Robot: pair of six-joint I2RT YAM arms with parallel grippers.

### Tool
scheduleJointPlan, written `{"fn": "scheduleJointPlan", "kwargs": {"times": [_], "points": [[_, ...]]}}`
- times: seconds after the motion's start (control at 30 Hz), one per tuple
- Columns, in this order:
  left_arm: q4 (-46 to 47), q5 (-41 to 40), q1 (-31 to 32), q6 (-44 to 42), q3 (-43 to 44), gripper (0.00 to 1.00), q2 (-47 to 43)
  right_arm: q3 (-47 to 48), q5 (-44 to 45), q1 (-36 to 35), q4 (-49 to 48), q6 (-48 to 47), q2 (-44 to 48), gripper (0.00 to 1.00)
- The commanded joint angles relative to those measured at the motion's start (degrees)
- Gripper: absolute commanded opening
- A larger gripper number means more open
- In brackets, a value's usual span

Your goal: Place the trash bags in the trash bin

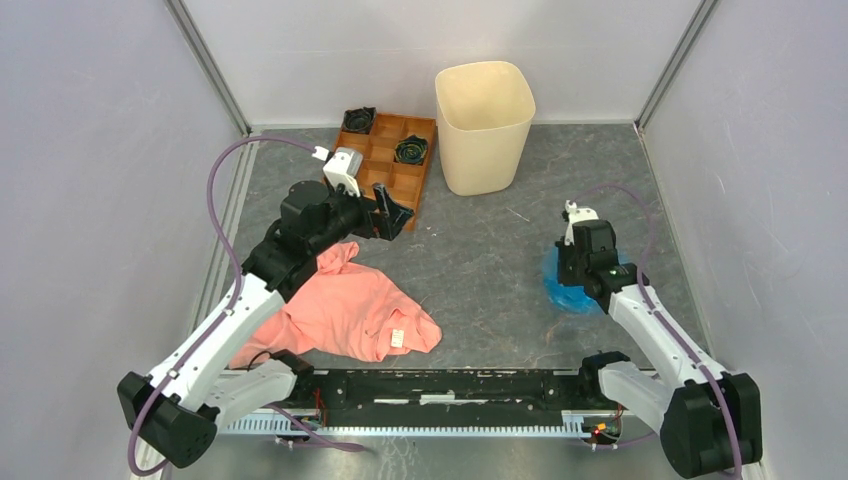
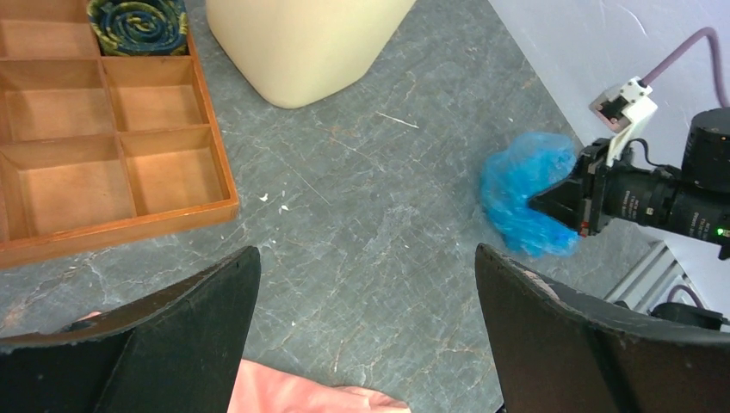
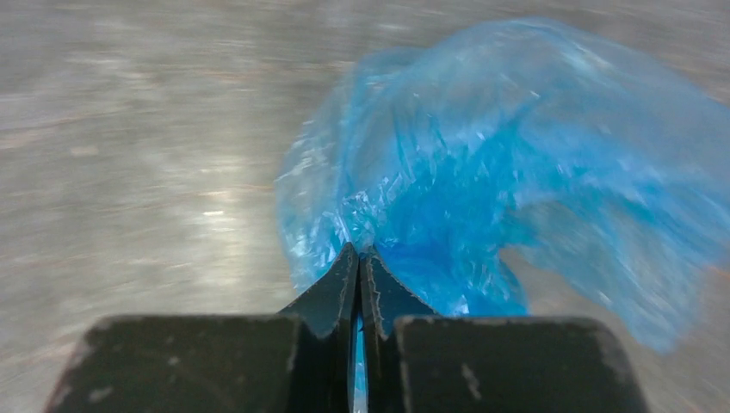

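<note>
The blue trash bag's loose film (image 3: 551, 112) sprawls while my right gripper pinches a fold, so next I hand the bag to my left gripper and regrip another part.
The crumpled blue trash bag (image 1: 562, 283) lies on the grey table at the right. It also shows in the left wrist view (image 2: 521, 194) and fills the right wrist view (image 3: 482, 181). My right gripper (image 3: 359, 251) is shut on a fold of the film, which shows blue between the pressed jaws. The cream trash bin (image 1: 484, 125) stands upright at the back, some way beyond the bag (image 2: 301, 43). My left gripper (image 2: 368, 262) hangs open over bare table near the tray, holding nothing.
An orange-brown compartmented tray (image 1: 398, 160) with dark coiled items lies left of the bin. A salmon-pink garment (image 1: 350, 310) is spread on the near left. Grey walls enclose the table on three sides.
</note>
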State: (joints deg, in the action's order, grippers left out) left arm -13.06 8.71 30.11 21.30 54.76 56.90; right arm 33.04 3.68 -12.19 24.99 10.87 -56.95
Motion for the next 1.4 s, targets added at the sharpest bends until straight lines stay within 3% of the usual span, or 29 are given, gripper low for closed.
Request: {"fn": "scheduleJointPlan", "kwargs": {"times": [0.0, 0.07, 0.17, 0.47, 0.53, 0.57, 0.73, 0.9, 1.07, 1.17, 1.2, 1.37], "points": [[2.31, 4.11, 0.31, -0.21, 0.4, 1.0, 2.95, -1.48, -30.88, -4.48, -18.84, 14.32, 0.97, 0.02], [1.62, 5.28, 0.31, 1.86, 0.67, 1.0, 4.82, -3.25, -34.9, -9.11, -31.13, 25.24, 1.35, 0.03], [1.97, 7.45, 0.3, 6.51, -0.85, 1.0, 7.15, -1.46, -32.49, -13.54, -34.74, 28.92, -1.28, 0.12], [7.5, 13.36, 2.08, 18.07, -9.6, 1.0, 7.86, -0.33, -33.05, -13.84, -33.65, 20.43, -5.56, 0.06], [9.13, 13.22, 2.44, 19.82, -11.1, 1.0, 7.93, -0.43, -34.14, -13.88, -32.35, 17.37, -5.9, 0.12], [10.17, 13.29, 2.6, 20.88, -11.6, 1.0, 8.42, -0.43, -34.87, -13.99, -31.58, 15.62, -6.31, 0.2], [16.27, 13.58, 4.66, 28.06, -12.01, 1.0, 14.5, 0.18, -37.73, -18.94, -25.64, 4.78, -8.99, 0.22], [18.51, 12.99, 7.15, 31.58, -8.34, 0.98, 24.44, -3.41, -40.06, -22.7, -25.46, 2.14, -7.65, 0.34], [18.96, 13.66, 8.62, 33.15, -4.01, 0.7, 33.04, -5.82, -36.36, -22.74, -20.89, -1.3, -1.13, 0.37], [20.91, 15.38, 9.16, 32.94, -1.4, 0.3, 34.95, -5.49, -25.58, -22.79, -16.74, -2.37, 5.6, 0.46], [21.67, 16.21, 9.24, 32.28, -0.26, 0.23, 34.83, -5.01, -21.51, -22.72, -15.12, -2.85, 7.55, 0.47], [28.82, 23.52, 9.53, 27.1, 3.78, 0.09, 30.02, -2.33, -1.88, -22.49, -9.44, -3.94, 20.12, 0.45]]}}
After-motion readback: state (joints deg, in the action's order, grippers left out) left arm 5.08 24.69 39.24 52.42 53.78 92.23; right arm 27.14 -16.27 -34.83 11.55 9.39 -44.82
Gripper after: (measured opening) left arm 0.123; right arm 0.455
